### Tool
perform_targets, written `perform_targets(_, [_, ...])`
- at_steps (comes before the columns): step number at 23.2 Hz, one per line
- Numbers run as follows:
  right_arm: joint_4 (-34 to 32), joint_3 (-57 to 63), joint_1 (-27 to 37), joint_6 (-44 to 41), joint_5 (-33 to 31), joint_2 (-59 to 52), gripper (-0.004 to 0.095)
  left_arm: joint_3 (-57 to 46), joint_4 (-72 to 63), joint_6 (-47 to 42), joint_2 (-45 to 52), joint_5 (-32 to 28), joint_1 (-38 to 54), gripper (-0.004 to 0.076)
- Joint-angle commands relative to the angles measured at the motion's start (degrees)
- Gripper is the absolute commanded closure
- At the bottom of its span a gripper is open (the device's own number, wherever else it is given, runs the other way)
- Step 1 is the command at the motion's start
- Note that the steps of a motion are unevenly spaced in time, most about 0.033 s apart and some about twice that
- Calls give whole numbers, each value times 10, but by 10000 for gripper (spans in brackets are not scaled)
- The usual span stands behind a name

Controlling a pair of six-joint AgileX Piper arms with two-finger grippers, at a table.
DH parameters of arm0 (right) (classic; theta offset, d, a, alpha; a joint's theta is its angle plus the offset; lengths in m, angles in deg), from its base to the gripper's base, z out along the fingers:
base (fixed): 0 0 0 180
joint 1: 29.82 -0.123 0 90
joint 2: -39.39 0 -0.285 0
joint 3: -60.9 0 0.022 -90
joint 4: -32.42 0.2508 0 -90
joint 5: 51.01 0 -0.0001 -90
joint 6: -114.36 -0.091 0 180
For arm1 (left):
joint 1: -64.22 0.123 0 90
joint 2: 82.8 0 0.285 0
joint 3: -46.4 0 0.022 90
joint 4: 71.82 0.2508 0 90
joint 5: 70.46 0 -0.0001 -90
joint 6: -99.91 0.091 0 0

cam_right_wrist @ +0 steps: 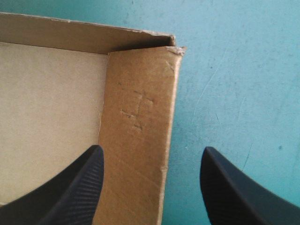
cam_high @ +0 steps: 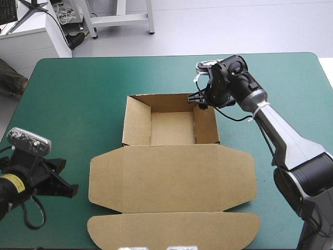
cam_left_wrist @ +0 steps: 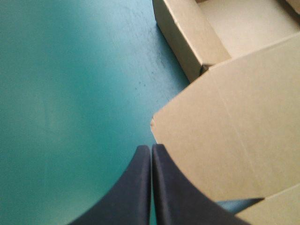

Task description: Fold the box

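The lid point(cam_high: 171, 178) is joined to the tray at a crease point(cam_high: 170, 145), so it will follow along, still spread out flat, when I pull the side of the tray aside.
The brown box point(cam_high: 171, 156) lies mid-table as an open tray point(cam_high: 171, 129) with its walls raised. Its lid point(cam_high: 171, 179) is spread flat toward the near edge. My right gripper point(cam_high: 201, 102) is at the tray's far right corner. In the right wrist view it point(cam_right_wrist: 152, 164) is open and straddles the right wall point(cam_right_wrist: 140, 117), one finger inside the tray and one outside over the cover. My left gripper point(cam_high: 65, 185) rests low near the table's left front. It point(cam_left_wrist: 151, 157) is shut and empty, just short of the lid's left flap corner point(cam_left_wrist: 225, 140).
The teal-green cover point(cam_high: 78, 94) is bare to the left of the box and beyond it. The tray's left wall point(cam_left_wrist: 185, 37) shows ahead of my left gripper. A black cable hangs near my right wrist beside the tray's right wall.
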Motion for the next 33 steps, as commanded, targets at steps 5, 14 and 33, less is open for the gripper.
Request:
perform_targets(5, [-5,-14,2,3,-4,13,343,-150,-2,-11,119,-51,-2,734])
perform_targets(14, [6,-14,2,2,-4,69,365,-290,-5,-34,219,-96,-2,734])
perform_targets(33, [33,-14,67,49,-6,44,927,-297,-3,-41,228,-91,-2,734])
